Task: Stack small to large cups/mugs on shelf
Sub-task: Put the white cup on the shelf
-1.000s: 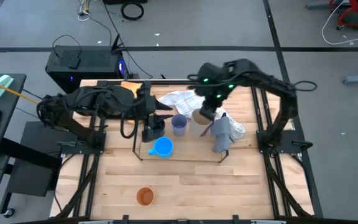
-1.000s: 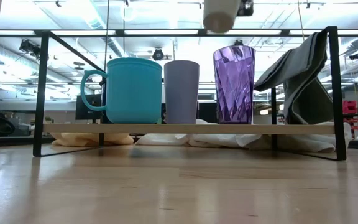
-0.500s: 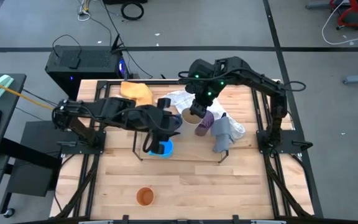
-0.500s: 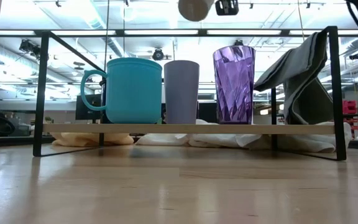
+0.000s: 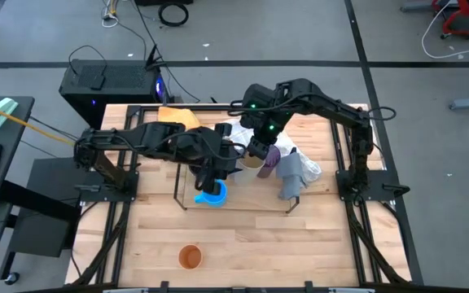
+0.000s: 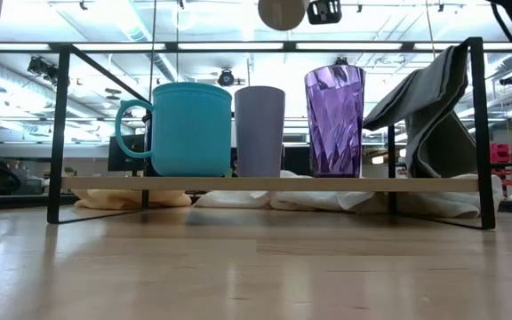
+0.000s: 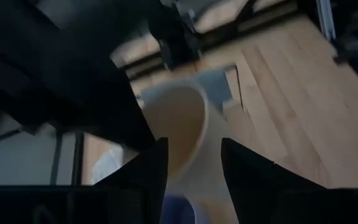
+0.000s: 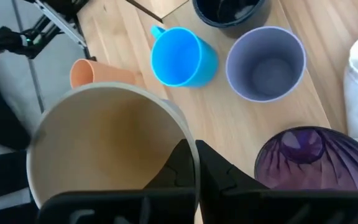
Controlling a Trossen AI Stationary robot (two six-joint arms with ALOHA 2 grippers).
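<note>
I can see only a smooth inside [image 7: 180,121] through the tan cup's opening [image 5: 251,163], so I should expect the cup to be empty all the way down to its base when I carry it.
My right gripper [image 5: 255,155] is shut on the tan cup [image 8: 107,146], which is held high over the black-rod shelf [image 6: 274,184]. On the shelf stand the bright blue mug [image 6: 189,129], the lavender-blue cup [image 6: 260,131] and the purple cup [image 6: 334,120]. The navy cup [image 8: 229,9] shows behind them in the right wrist view. My left gripper [image 5: 225,159] is open over the shelf, and the tan cup [image 7: 179,124] is just ahead of its fingers. The orange cup [image 5: 189,257] stands upright on the table near the front edge. My right gripper pinches the tan cup's wall at the rim [image 8: 190,155], one finger inside the cup and one outside. The cup is lifted clear, above the cups on the shelf [image 6: 283,11].
A grey cloth [image 6: 434,116] hangs over the shelf's right end. A white checked cloth [image 5: 234,129] and a yellow cloth [image 5: 179,120] lie behind the shelf. Bare wood lies between the shelf and the front edge.
My left gripper has reached toward the table's right, out over the shelf and up to the tan cup. My right gripper has carried the tan cup toward the table's left, toward my left gripper.
</note>
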